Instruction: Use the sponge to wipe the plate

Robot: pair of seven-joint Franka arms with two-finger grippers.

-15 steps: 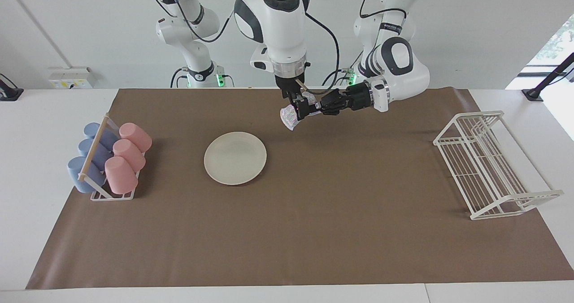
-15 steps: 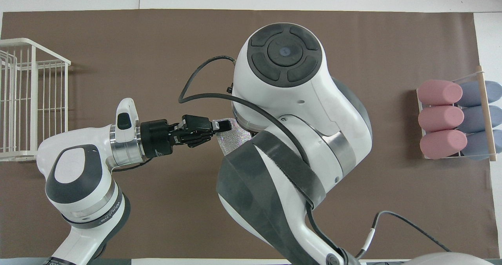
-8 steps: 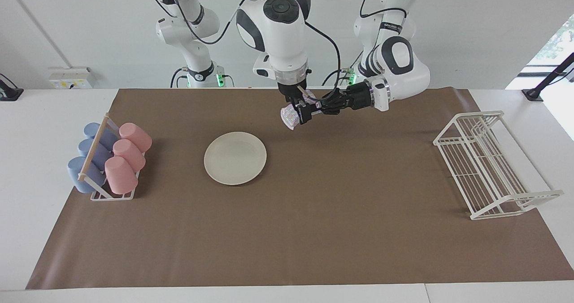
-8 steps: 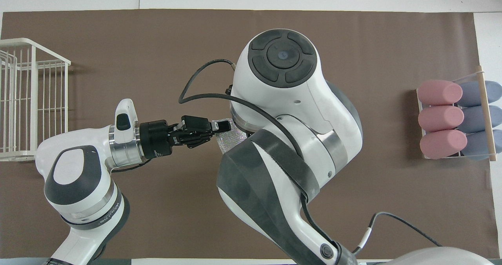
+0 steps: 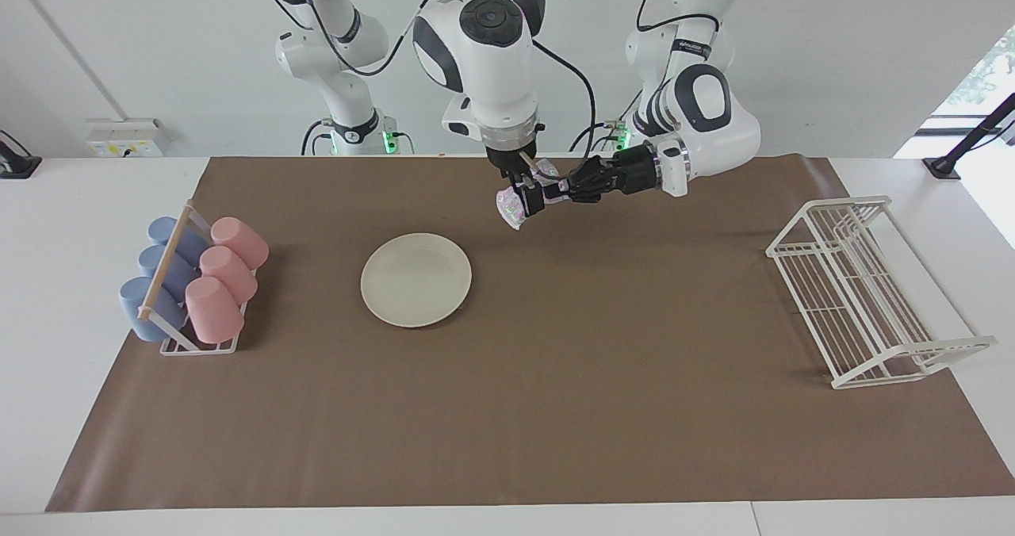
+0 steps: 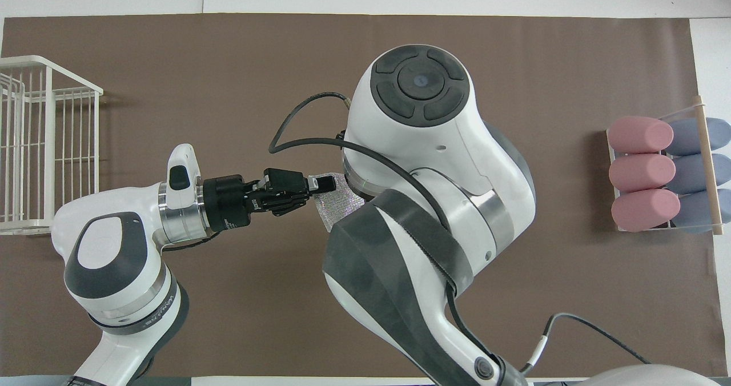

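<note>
The plate (image 5: 415, 280) is on my right gripper's side and my left gripper is holding the sponge (image 6: 337, 206), so my left gripper should pass the sponge over and move away.
The cream-white plate (image 5: 415, 279) lies flat on the brown mat, toward the right arm's end; in the overhead view the right arm hides it. The silvery sponge (image 5: 507, 207) hangs in the air over the mat, closer to the robots than the plate, and it also shows in the overhead view (image 6: 340, 203). My left gripper (image 5: 557, 191) reaches in level and is shut on the sponge; it also shows in the overhead view (image 6: 322, 184). My right gripper (image 5: 519, 183) points down right at the sponge, touching or nearly touching it. In the overhead view its own arm hides it.
A rack of pink and blue cups (image 5: 194, 282) stands at the right arm's end of the mat, also seen in the overhead view (image 6: 662, 172). A white wire dish rack (image 5: 864, 290) stands at the left arm's end, also seen in the overhead view (image 6: 40, 146).
The right arm's wrist housing has shifted a little over the mat. Both grippers and the sponge stay in nearly the same place.
</note>
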